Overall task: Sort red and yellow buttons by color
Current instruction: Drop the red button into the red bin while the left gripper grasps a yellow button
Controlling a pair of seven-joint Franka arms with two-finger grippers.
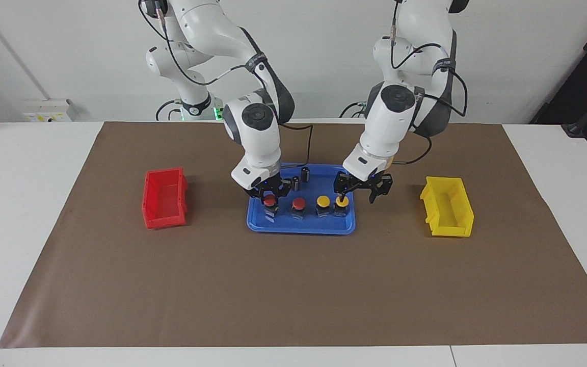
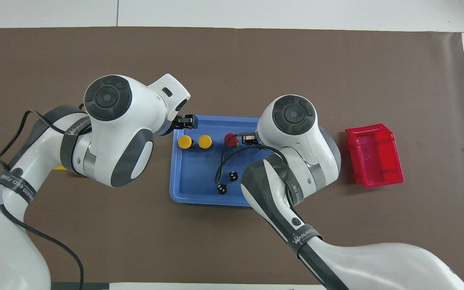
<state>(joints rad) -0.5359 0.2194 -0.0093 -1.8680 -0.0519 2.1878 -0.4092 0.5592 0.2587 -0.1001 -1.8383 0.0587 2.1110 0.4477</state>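
When I drop the red button into the red bin, I expect the button to stay upright: its twin stands steadily in the tray on a base about as wide as its cap.
Four buttons stand in a row in a blue tray. Two have red caps and two have yellow caps. My right gripper is low over the red button at the right arm's end of the row, closed on its cap, with a finger on each side. My left gripper is open above the tray's left-arm end, with both fingers clear of the end yellow button and higher than it. The overhead view shows both yellow buttons and one red button. The other red button is hidden under my right arm.
A red bin stands toward the right arm's end of the table. A yellow bin stands toward the left arm's end. Two dark capless cylinders stand in the tray, nearer to the robots than the buttons.
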